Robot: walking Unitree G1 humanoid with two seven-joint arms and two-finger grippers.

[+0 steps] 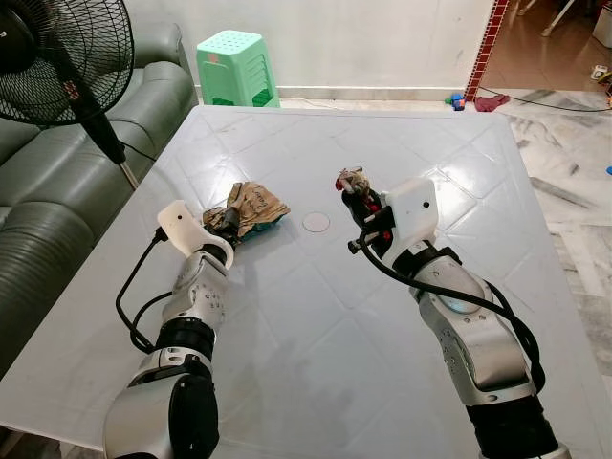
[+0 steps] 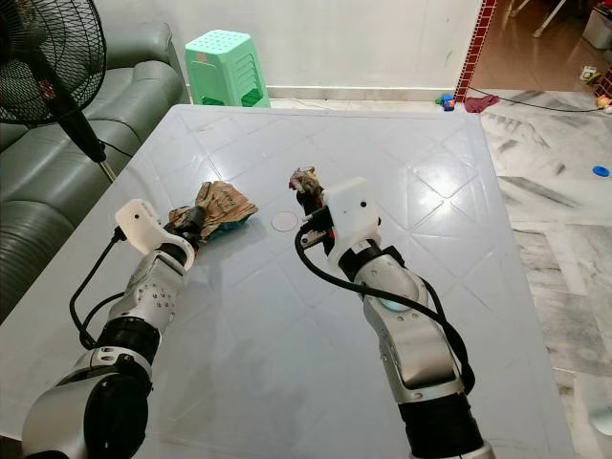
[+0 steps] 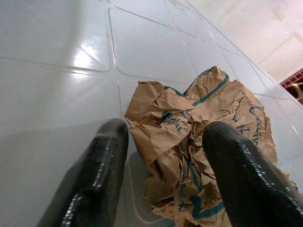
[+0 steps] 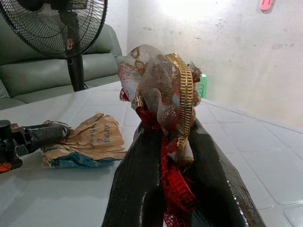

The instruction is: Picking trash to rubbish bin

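I see deep creases drawing the brown paper bag into a pleat, so it will pinch thin and stay stiffly fanned out when I carry it.
A crumpled brown paper bag with blue print lies on the white table, left of its middle. My left gripper is open, its two black fingers straddling the near edge of the bag. My right gripper is raised above the table's middle and shut on a crumpled wad of clear, red and gold wrapper, which sticks out above its fingertips.
A grey-green sofa runs along the table's left side, with a black standing fan over it. A green plastic stool stands beyond the far edge. Tiled floor lies to the right. A small round mark sits at the table's middle.
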